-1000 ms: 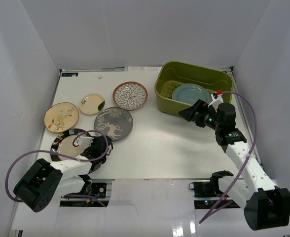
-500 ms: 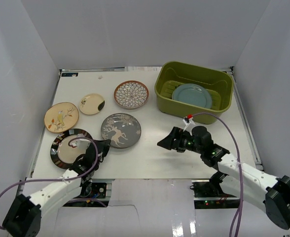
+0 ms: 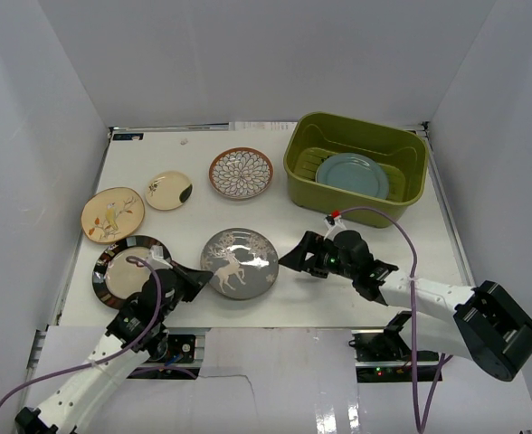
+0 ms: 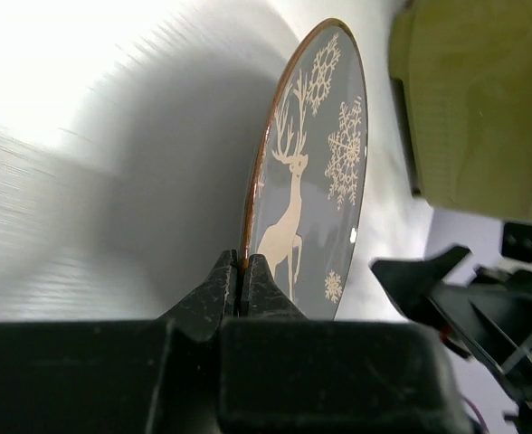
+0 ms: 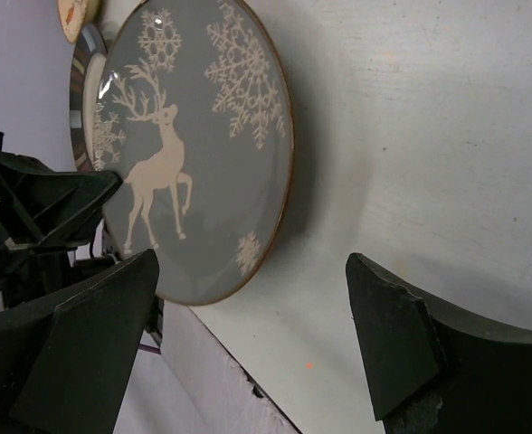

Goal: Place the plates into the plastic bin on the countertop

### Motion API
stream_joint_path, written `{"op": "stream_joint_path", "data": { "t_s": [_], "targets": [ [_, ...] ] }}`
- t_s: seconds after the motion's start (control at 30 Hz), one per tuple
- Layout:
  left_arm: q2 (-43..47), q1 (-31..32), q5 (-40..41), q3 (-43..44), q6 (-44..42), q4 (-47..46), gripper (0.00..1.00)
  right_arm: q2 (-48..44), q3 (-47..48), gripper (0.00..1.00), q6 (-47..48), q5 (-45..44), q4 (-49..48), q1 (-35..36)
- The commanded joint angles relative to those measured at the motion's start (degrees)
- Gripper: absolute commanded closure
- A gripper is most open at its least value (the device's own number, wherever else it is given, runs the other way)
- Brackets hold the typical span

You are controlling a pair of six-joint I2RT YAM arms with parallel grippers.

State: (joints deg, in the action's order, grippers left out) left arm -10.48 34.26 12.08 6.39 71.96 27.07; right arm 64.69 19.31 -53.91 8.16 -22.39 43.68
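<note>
Next, I take the plate's opposite rim (image 3: 276,264) with my right gripper and carry the plate into the bin, because my left gripper holds the grey plate by the rim far from the bin (image 3: 206,270).
My left gripper (image 3: 201,274) is shut on the near-left rim of the grey plate (image 3: 240,262), which bears a deer and snowflakes. The left wrist view shows its fingers (image 4: 242,264) pinching the rim of the grey plate (image 4: 325,172). My right gripper (image 3: 290,259) is open and empty just right of the plate. The right wrist view has the grey plate (image 5: 194,154) ahead of the spread fingers (image 5: 252,298). The olive-green bin (image 3: 356,127) at the back right holds the teal plate (image 3: 352,174). The red plate is not in view.
The petal plate (image 3: 241,173), two cream plates (image 3: 168,190) (image 3: 112,214) and the dark-rimmed cream plate (image 3: 119,271) lie on the left of the white countertop (image 3: 338,235). Pale walls enclose it. The near edge is just below the grey plate.
My left gripper has carried the grey plate rightward and toward the near edge. My right arm has swung from the bin down and left, to beside the plate.
</note>
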Motion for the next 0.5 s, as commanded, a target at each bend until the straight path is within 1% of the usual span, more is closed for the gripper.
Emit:
{"op": "stream_joint_path", "data": {
  "t_s": [0.0,0.17,0.27,0.33,0.37,0.4,0.43,0.47],
  "targets": [
    [2.04,0.19,-8.90,5.12,1.16,-7.02,1.00,1.75,1.26,0.10,1.61,-1.05,-2.39,0.26],
    [2.22,0.19,-16.80,4.68,1.25,-14.13,1.00,2.02,0.29,0.10,1.18,-1.13,-2.66,0.26],
    [-0.32,0.19,-19.89,5.03,1.34,-18.97,1.00,0.97,-0.15,0.10,1.18,0.71,-5.02,0.35],
    [-3.91,0.19,-24.45,5.12,1.25,-24.50,1.00,0.01,0.37,0.06,1.18,1.94,-5.03,0.18],
    [-4.98,0.19,-25.69,5.12,1.42,-26.26,1.00,-0.35,0.46,0.02,0.91,2.81,-5.12,0.09],
    [-5.95,0.19,-27.96,5.47,1.60,-28.11,1.00,-1.31,0.46,0.07,0.65,3.43,-5.12,-0.17],
    [-7.52,0.28,-28.59,5.82,1.60,-31.34,1.00,-1.93,0.64,0.27,0.30,3.96,-5.20,-0.61],
    [-8.23,0.19,-28.77,6.35,1.51,-32.16,1.00,-2.89,0.64,0.48,-0.05,4.23,-5.12,-0.88]
  ]
}}
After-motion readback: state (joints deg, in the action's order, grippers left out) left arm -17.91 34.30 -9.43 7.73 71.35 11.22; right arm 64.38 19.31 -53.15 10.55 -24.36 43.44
